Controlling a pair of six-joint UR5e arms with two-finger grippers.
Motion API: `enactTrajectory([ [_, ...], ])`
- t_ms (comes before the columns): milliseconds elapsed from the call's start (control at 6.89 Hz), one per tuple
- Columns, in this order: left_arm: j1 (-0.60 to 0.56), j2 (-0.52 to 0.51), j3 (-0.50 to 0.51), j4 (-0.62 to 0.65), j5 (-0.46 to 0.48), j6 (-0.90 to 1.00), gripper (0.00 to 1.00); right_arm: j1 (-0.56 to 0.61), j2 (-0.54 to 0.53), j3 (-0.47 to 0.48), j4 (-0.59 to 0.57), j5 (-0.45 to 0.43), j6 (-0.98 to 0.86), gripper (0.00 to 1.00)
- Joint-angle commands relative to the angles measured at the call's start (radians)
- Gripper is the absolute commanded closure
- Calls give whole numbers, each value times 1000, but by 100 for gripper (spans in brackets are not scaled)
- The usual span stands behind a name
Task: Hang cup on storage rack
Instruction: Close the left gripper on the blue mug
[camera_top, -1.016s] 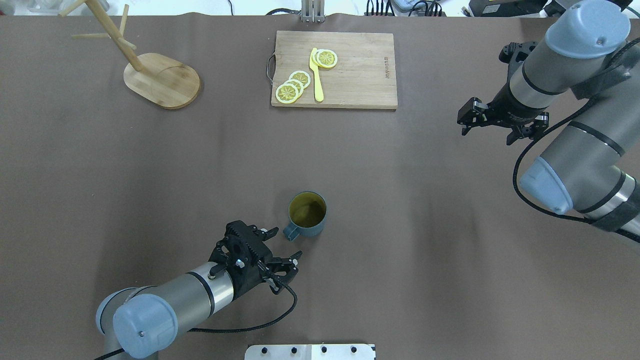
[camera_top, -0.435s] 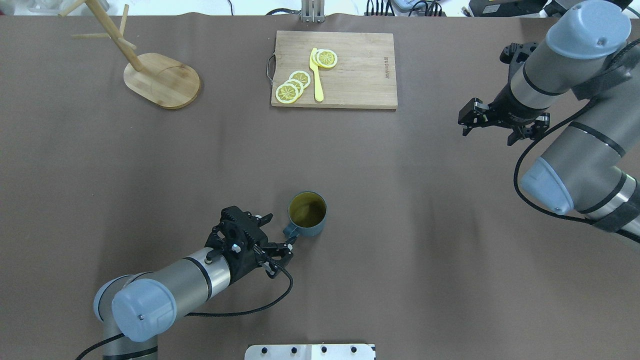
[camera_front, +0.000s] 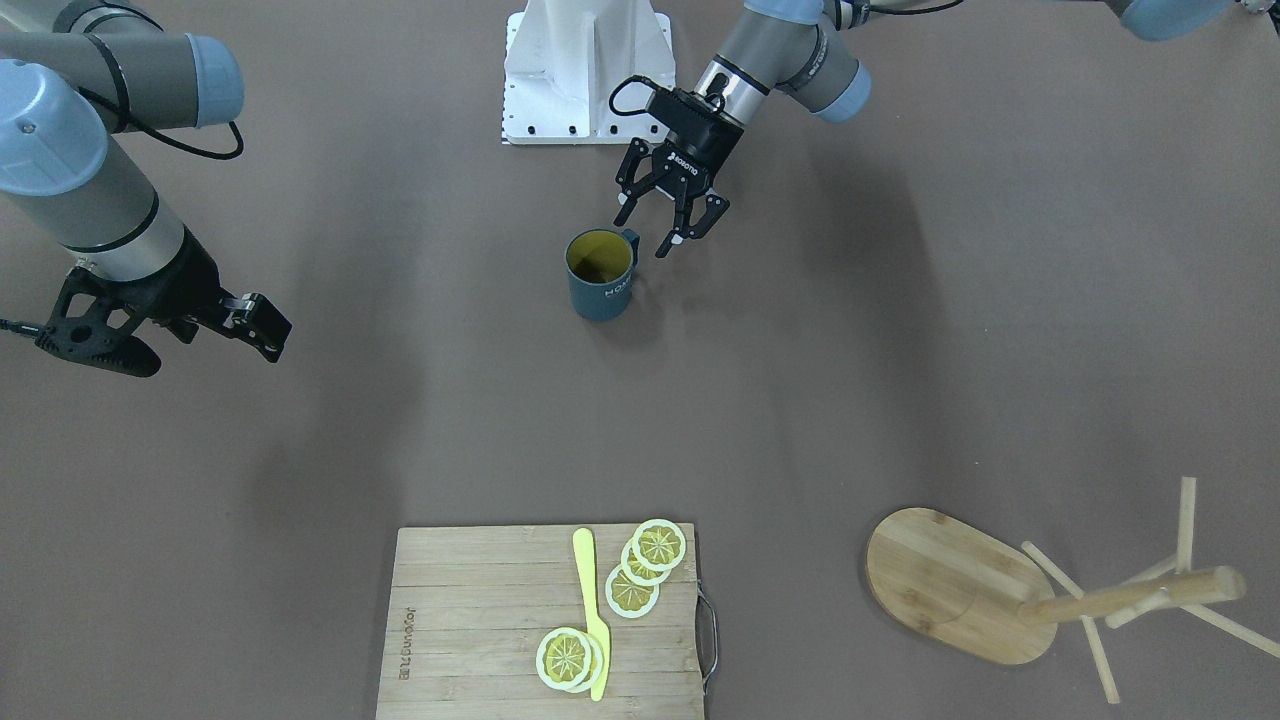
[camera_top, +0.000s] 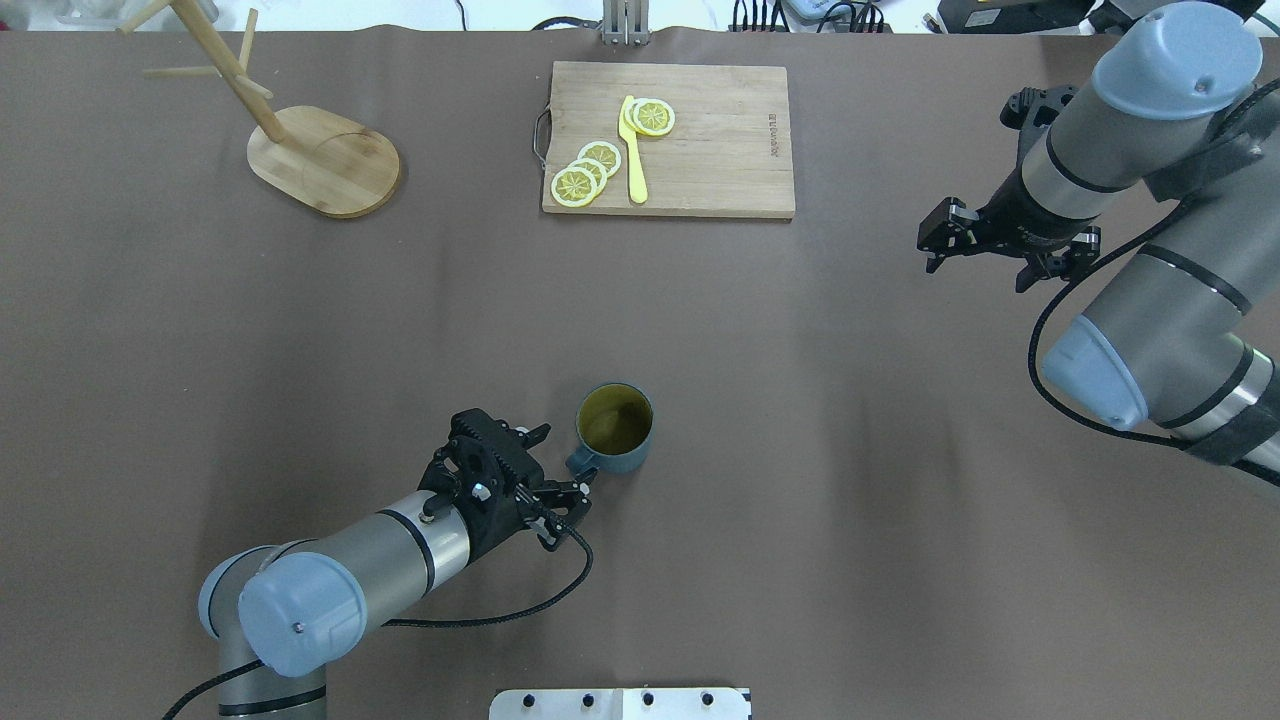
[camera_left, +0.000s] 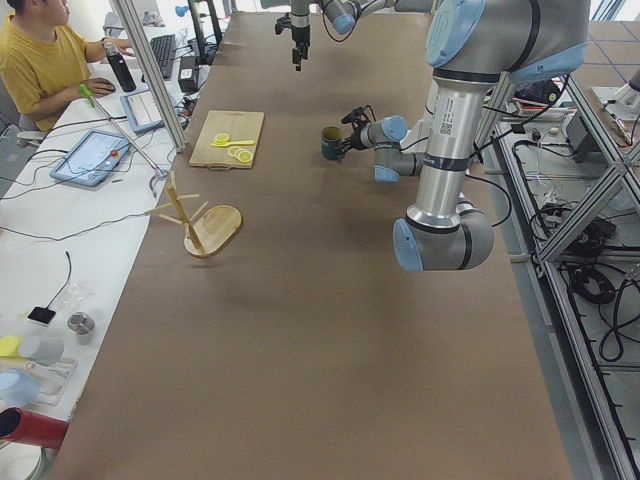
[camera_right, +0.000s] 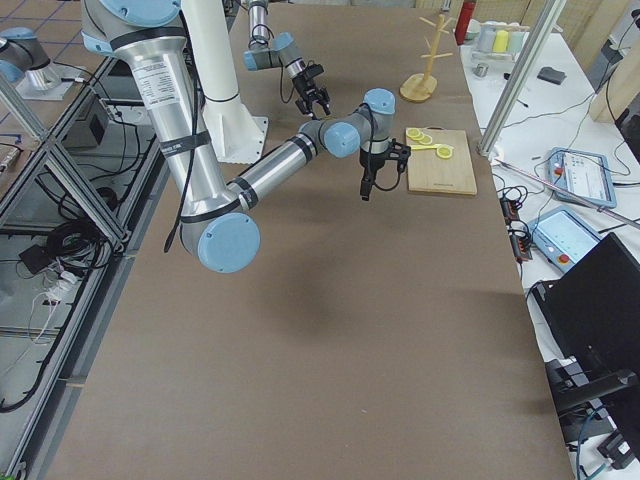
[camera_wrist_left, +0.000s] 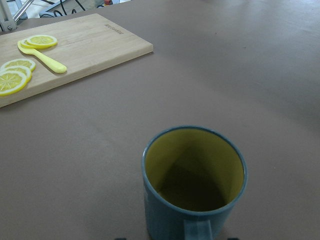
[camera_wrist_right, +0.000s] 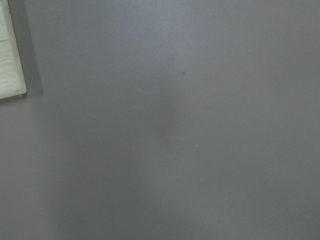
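Observation:
The rack's wooden pegs (camera_front: 1137, 607) are much thinner than the dark teal cup's opening (camera_front: 600, 256). The cup will therefore hang opening-first when I tip it over a peg.
The dark teal cup (camera_top: 615, 428) stands upright on the brown table, yellow inside, its handle (camera_top: 580, 463) turned toward my left gripper. It also shows in the front view (camera_front: 600, 275) and close up in the left wrist view (camera_wrist_left: 195, 185). My left gripper (camera_top: 565, 460) is open and low, with its fingertips on either side of the handle's outer end (camera_front: 645, 232). The bamboo storage rack (camera_top: 325, 160) stands at the far left corner, its pegs bare. My right gripper (camera_top: 980, 268) is open and empty, hovering far right.
A wooden cutting board (camera_top: 700, 140) with lemon slices (camera_top: 585, 175) and a yellow knife (camera_top: 633, 150) lies at the far middle. A white mount plate (camera_top: 620, 704) is at the near edge. A person (camera_left: 40, 60) sits beyond the table's far side.
My left gripper has shifted away from the near edge, so its open fingers now line up with the cup's handle. The cup and the right arm have hardly moved.

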Motion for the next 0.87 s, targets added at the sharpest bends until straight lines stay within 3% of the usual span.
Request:
enactTrajectory([
  [0, 0, -10, 9, 0, -1, 1, 39, 1, 0, 2, 0, 0, 1, 0],
  [145, -2, -13, 9, -1, -1, -1, 54, 1, -1, 2, 0, 0, 3, 0],
  [290, -2, -17, 9, -1, -1, -2, 80, 1, -1, 3, 0, 2, 3, 0],
  [435, -3, -20, 9, -1, -1, -2, 95, 1, -1, 5, 0, 2, 4, 0],
  [726, -15, -26, -3, -3, -25, -13, 100, 1, -3, 5, 0, 0, 7, 0],
])
